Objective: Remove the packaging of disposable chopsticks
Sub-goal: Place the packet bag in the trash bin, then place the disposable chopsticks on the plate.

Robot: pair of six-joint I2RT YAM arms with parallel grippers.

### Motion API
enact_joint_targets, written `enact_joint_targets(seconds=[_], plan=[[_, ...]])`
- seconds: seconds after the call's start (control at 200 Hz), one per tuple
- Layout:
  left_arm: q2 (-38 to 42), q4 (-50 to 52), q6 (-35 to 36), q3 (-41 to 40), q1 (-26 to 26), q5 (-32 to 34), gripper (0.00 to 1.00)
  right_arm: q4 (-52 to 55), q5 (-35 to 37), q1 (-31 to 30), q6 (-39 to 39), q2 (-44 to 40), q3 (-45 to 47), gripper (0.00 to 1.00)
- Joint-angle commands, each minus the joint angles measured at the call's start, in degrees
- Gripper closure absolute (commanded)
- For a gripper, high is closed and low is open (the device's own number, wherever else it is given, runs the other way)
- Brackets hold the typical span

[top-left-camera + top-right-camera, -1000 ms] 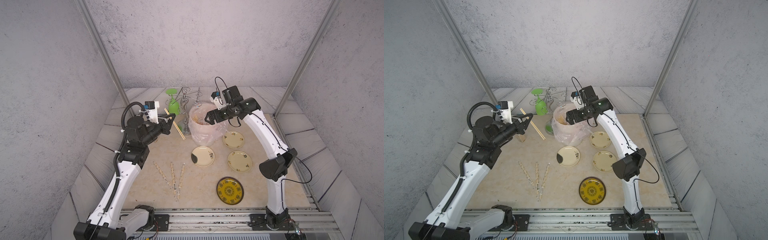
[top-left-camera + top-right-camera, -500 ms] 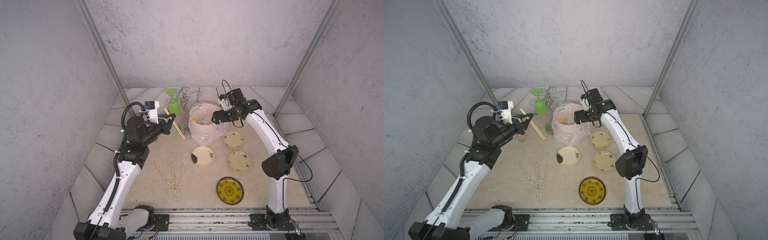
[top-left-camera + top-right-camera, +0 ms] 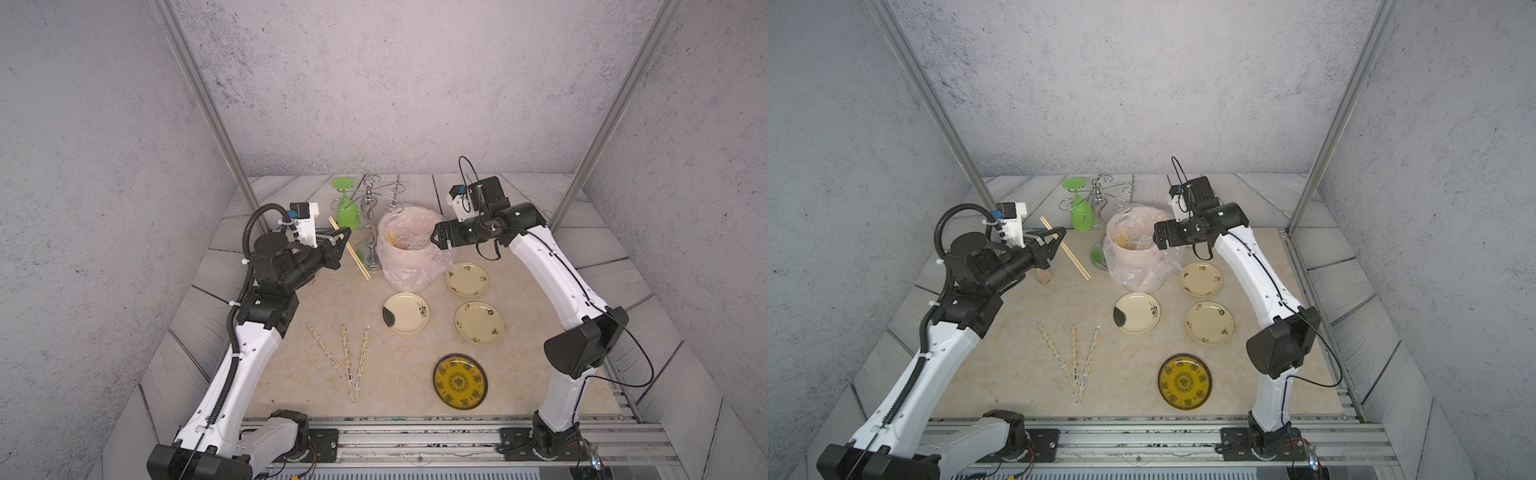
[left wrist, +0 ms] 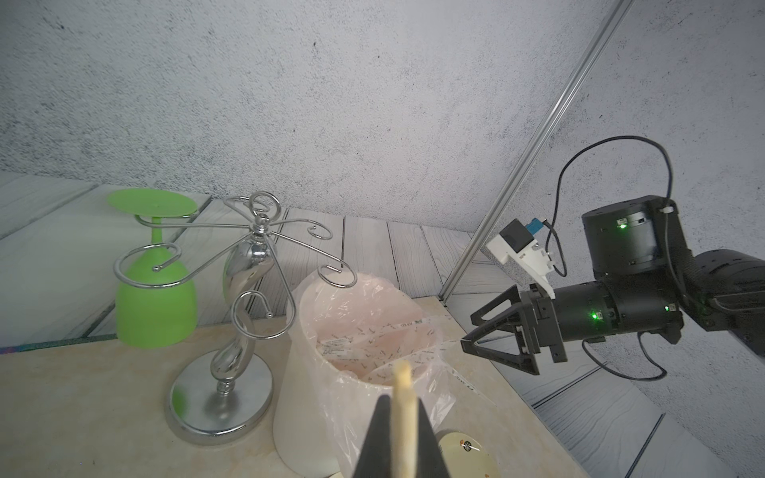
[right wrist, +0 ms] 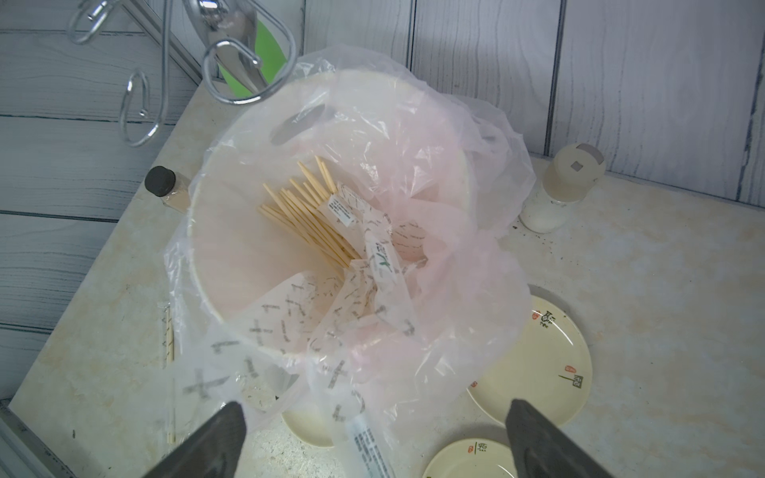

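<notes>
My right gripper should keep going, because the lower half of the chopsticks (image 3: 359, 262) is free below my left gripper. It should move on toward that half (image 3: 1080, 265) and close there.
My left gripper (image 3: 343, 240) (image 3: 1060, 233) is shut on a bare pair of disposable chopsticks (image 3: 351, 251) (image 3: 1068, 251), held in the air left of the bin. The left wrist view shows the tan stick (image 4: 402, 393) pinched between the gripper's (image 4: 399, 409) fingers. My right gripper (image 3: 434, 241) (image 4: 469, 331) (image 5: 374, 403) stands open and empty at the bin's right rim. One loose piece of packaging (image 5: 369, 443) lies on the bag's outside below it. More sleeves (image 5: 383, 260) and bare sticks (image 5: 308, 215) lie in the bin. Three wrapped pairs (image 3: 346, 357) (image 3: 1074, 358) lie on the table at the front.
A white bin lined with a pinkish bag (image 3: 405, 259) (image 3: 1133, 257) stands in the middle. Left of it, a chrome rack (image 3: 370, 224) holds an upturned green glass (image 3: 347, 210). Three pale plates (image 3: 406, 312) and a dark yellow plate (image 3: 460, 381) lie to the right. A white shaker (image 5: 556, 190) stands behind the bin.
My right gripper has drawn back to the right, from above the bin to its right rim, still open. The left arm and its chopsticks have not moved.
</notes>
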State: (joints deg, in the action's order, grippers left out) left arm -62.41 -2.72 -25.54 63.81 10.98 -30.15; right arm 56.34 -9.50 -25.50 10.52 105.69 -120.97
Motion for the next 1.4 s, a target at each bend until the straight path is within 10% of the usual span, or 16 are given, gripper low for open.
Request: enact_joint_targets(seconds=[0.0,0.47,0.816,1.396], plan=[[0.0,-0.3,0.3,1.4,-0.6,0.0,1.0,-0.4,0.1,-0.2,0.7,-4.1,1.7,0.01],[-2.9,-5.8,-3.0,2.0,-0.3,-10.6,1.0,-4.5,-3.1,-0.8,1.5,-18.6,15.0,0.12],[-5.2,-18.5,-10.4,1.7,7.0,-27.3,1.0,-23.9,-26.0,-6.9,1.1,-34.0,33.7,0.45],[-6.7,-20.0,-12.5,1.8,18.8,-28.8,1.0,-41.9,-33.4,-15.5,1.5,-39.6,48.5,0.61]])
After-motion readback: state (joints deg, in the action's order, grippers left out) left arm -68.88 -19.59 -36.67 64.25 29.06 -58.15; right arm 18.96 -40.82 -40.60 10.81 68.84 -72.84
